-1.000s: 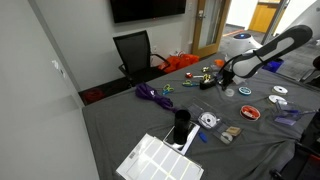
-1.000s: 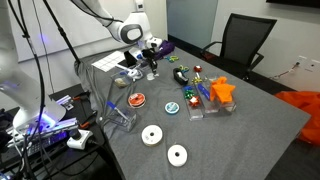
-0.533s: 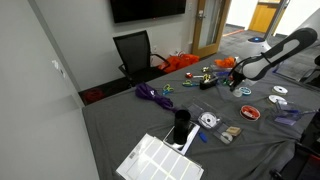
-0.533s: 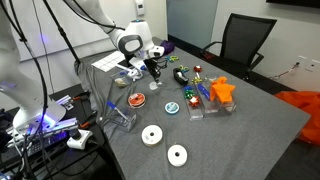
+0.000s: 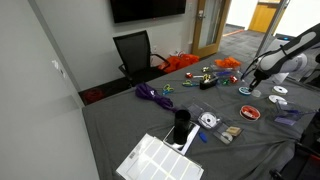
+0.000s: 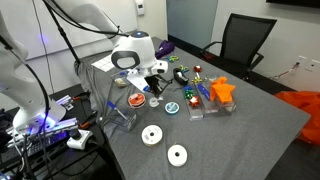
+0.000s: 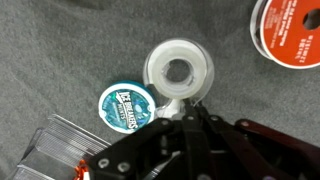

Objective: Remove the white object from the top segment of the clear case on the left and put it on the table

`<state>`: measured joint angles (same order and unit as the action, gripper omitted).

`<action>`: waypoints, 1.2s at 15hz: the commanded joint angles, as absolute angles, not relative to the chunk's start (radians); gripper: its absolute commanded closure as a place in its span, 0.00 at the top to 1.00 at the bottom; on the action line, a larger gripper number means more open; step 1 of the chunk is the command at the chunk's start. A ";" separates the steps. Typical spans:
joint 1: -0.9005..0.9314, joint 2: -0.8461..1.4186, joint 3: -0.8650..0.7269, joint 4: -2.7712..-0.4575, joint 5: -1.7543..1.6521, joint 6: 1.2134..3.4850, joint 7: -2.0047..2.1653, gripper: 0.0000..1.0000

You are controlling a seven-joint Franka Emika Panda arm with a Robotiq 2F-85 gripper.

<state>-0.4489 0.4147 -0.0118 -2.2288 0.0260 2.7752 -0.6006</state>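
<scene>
I should next lower the white roll (image 7: pixel 178 70), which hangs flat and clear of the clear case, until it sits in the open gap (image 6: pixel 153 114) beside the teal tin.
In the wrist view my gripper (image 7: pixel 184 112) is shut on the near edge of a white roll of tape (image 7: pixel 178 70) and holds it above the grey table. A clear case (image 7: pixel 55 152) lies at the lower left of that view. In both exterior views the gripper (image 5: pixel 249 82) (image 6: pixel 155 86) hangs low over the table among the small objects. Clear cases (image 6: pixel 197 103) stand close by in an exterior view. The roll itself can be made out under the gripper in both exterior views.
A teal Ice Breakers tin (image 7: pixel 128 106) (image 6: pixel 172 107) lies just beside the roll. A red disc (image 7: pixel 292 30) (image 6: pixel 137 100) is close by. Two white discs (image 6: pixel 152 135) (image 6: pixel 177 155) lie nearer the table edge. A clear plastic bin (image 6: pixel 120 112), a black cup (image 5: pixel 181 124) and white label sheets are further off.
The arm has swung across the table with the white roll in the gripper, away from the earlier spot and lower toward the tin and the red disc.
</scene>
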 commanded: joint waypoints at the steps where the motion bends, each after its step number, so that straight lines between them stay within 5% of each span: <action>1: -0.542 0.362 0.033 -2.269 0.096 2.751 -0.765 0.01; 13: -0.522 0.446 -0.036 -2.223 0.106 2.745 -0.783 0.01; 14: -0.520 0.451 -0.037 -2.223 0.106 2.748 -0.775 0.29; 18: -0.521 0.453 -0.035 -2.224 0.103 2.744 -0.762 0.50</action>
<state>-0.5329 0.4418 -0.0224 -2.2347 0.0954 2.7464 -0.7652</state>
